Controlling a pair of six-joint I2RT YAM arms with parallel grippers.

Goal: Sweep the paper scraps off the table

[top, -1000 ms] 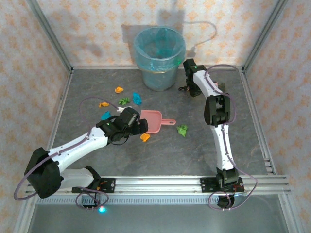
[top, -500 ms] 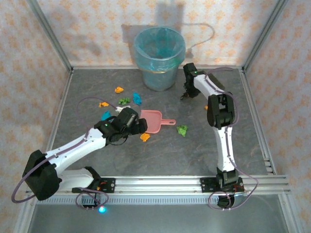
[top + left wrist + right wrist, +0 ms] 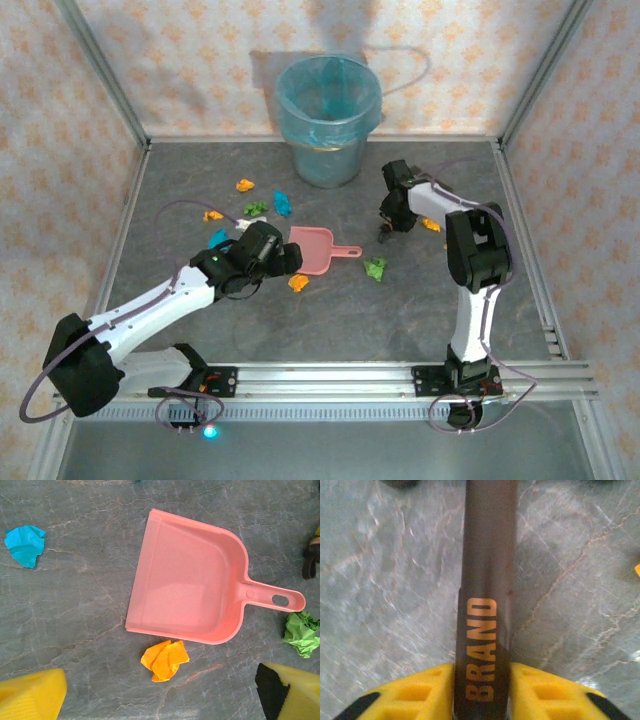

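Note:
Most scraps are on my left gripper's side, far from the dark handle in my right gripper. My left gripper should therefore take the handle.
Several paper scraps lie on the table: orange, green, blue, cyan, green and orange. My left gripper hangs open over an orange scrap that lies just off the pink dustpan; the yellow fingers stand wide either side of it. A cyan scrap and a green one lie farther out. My right gripper is shut on a dark handle lettered BRAND, low over the table.
A translucent blue-lined bin stands at the back centre. The pink dustpan lies mid-table with its handle pointing right. An aluminium frame edges the table, with patterned walls behind it.
My right arm has come forward from beside the bin toward mid-table, carrying the dark handle. The left arm has barely moved.

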